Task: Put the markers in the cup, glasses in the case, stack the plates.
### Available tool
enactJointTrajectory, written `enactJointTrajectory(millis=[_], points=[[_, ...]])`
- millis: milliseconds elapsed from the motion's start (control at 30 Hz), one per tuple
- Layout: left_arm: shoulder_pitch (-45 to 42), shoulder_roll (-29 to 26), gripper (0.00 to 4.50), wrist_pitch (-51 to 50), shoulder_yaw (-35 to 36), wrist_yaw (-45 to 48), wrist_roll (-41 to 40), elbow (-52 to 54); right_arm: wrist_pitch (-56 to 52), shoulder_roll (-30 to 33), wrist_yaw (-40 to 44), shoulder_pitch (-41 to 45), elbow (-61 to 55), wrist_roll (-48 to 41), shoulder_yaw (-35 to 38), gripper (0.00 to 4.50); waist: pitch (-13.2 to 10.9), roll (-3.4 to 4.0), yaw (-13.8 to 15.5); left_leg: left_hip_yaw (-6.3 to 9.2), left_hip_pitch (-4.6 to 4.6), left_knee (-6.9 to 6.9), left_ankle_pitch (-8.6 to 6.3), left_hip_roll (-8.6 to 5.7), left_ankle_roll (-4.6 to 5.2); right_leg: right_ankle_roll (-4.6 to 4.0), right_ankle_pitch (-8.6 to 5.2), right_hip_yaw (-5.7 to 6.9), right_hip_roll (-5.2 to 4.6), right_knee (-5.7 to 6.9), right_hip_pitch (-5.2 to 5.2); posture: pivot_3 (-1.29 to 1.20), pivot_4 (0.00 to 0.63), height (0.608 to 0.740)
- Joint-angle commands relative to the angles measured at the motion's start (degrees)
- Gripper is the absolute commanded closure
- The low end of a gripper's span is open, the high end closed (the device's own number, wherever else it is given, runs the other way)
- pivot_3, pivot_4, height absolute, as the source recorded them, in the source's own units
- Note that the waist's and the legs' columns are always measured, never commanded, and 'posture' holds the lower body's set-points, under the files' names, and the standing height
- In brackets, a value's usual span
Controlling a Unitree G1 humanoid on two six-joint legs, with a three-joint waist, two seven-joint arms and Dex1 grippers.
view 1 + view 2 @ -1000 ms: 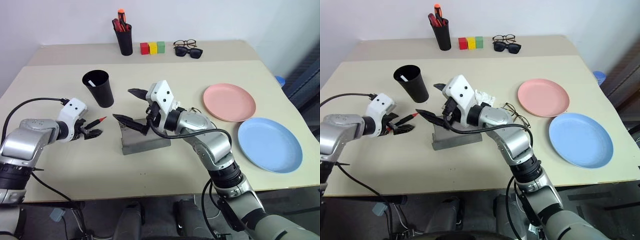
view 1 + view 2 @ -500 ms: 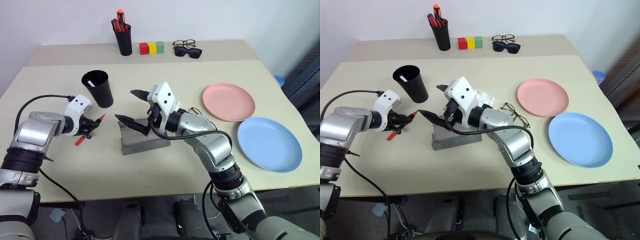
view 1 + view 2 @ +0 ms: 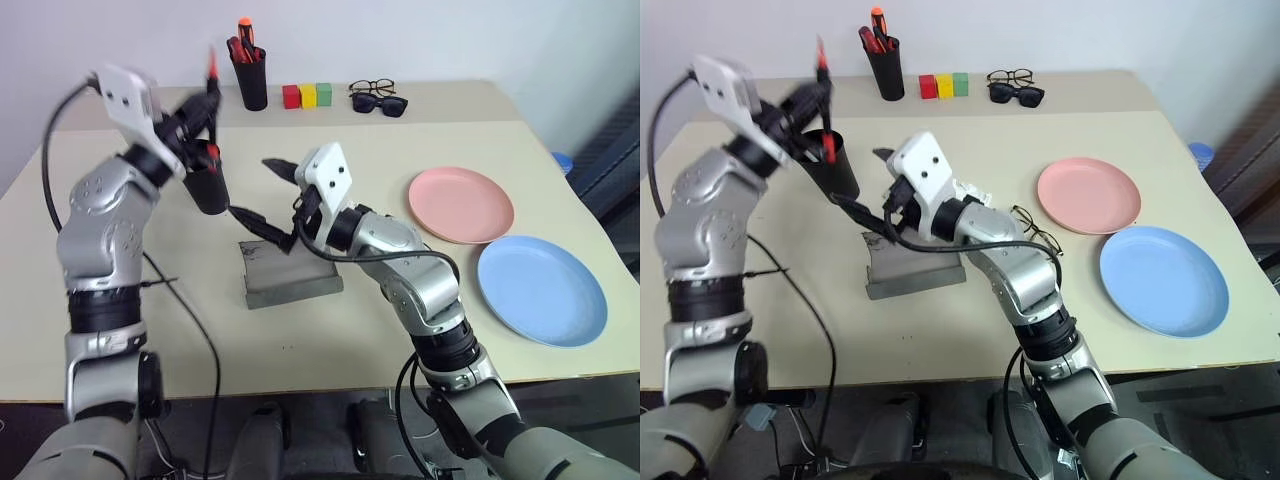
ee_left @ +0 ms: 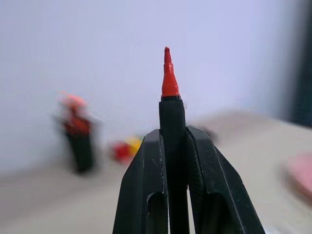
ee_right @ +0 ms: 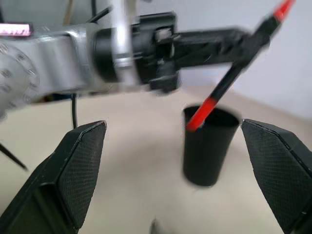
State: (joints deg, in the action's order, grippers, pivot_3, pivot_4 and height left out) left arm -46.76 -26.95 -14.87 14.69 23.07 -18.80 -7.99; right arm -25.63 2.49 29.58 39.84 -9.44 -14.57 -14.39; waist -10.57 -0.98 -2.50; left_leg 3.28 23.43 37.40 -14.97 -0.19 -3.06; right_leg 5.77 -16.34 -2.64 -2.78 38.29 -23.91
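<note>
The marker is steep, with its lower end [image 3: 829,150] over the black cup's opening [image 3: 817,148]. My left gripper should keep lowering the marker until that end is inside, then let it go.
My left gripper [image 3: 198,122] is raised and shut on the red and black marker [image 3: 212,75]. The marker stands steeply, red tip up, its lower end just over the rim of the black cup [image 3: 210,188]. In the left wrist view both fingers [image 4: 148,185] clamp the marker [image 4: 170,105]. My right gripper [image 3: 268,197] hovers open over the grey case [image 3: 290,278], holding nothing. Its wrist view looks between its fingers at the cup [image 5: 206,146] and the marker [image 5: 229,83]. The wire-framed glasses [image 3: 1033,229] lie beside my right forearm. The pink plate [image 3: 460,204] and blue plate [image 3: 541,290] lie side by side on the right.
At the table's back stand a black pen holder [image 3: 248,82] with red pens and three coloured blocks [image 3: 305,95]. Beside them lie dark sunglasses [image 3: 378,103] with another thin pair behind. A cable hangs from my left arm.
My left gripper shut on the marker on the table, then swung it up and toward the cup, turning it tip-up. The right gripper stayed open over the case.
</note>
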Motion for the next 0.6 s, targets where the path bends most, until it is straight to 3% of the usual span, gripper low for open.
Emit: enactJointTrajectory(millis=[33, 233, 467, 600], points=[[-2.44, 0.66, 4.46, 8.75, -0.48, -5.42, 6.05, -7.9, 1.82, -0.62, -0.27, 1.1, 0.6, 0.36, 0.56, 0.0, 0.0, 0.0, -0.12, -0.01, -0.01, -0.03, 0.0, 0.0, 0.0, 0.0, 0.0, 0.0, 0.01, 0.0, -0.03, 0.0, 0.15, 0.74], [-5.01, 2.46, 4.46, 21.75, -0.74, -9.12, 10.09, -24.54, 1.89, -0.6, -0.05, 0.29, -0.21, 0.88, -0.25, 0.0, -0.01, -0.01, 0.01, -0.08, 0.03, -0.04, 0.01, -0.01, -0.01, 0.0, 0.0, -0.02, -0.02, 0.01, -0.1, 0.0, 0.15, 0.74], [-4.46, 2.87, 4.46, 25.19, -1.26, -6.2, 9.5, -30.7, 1.18, -0.03, -0.66, -0.73, -1.69, 1.07, -0.09, 0.0, -0.01, -0.02, 0.0, -0.07, 0.06, -0.04, 0.01, -0.01, -0.01, 0.0, 0.0, -0.02, -0.01, 0.02, -0.12, 0.0, 0.15, 0.74], [-3.82, 2.92, 2.62, 25.86, -1.27, -7.17, 10.29, -31.26, 1.06, -0.01, -0.74, -0.7, -1.92, 1.06, -0.21, 0.0, -0.01, -0.02, 0.0, -0.07, 0.06, -0.04, 0.01, -0.01, -0.01, 0.0, 0.0, -0.02, -0.01, 0.02, -0.12, 0.0, 0.15, 0.74]])
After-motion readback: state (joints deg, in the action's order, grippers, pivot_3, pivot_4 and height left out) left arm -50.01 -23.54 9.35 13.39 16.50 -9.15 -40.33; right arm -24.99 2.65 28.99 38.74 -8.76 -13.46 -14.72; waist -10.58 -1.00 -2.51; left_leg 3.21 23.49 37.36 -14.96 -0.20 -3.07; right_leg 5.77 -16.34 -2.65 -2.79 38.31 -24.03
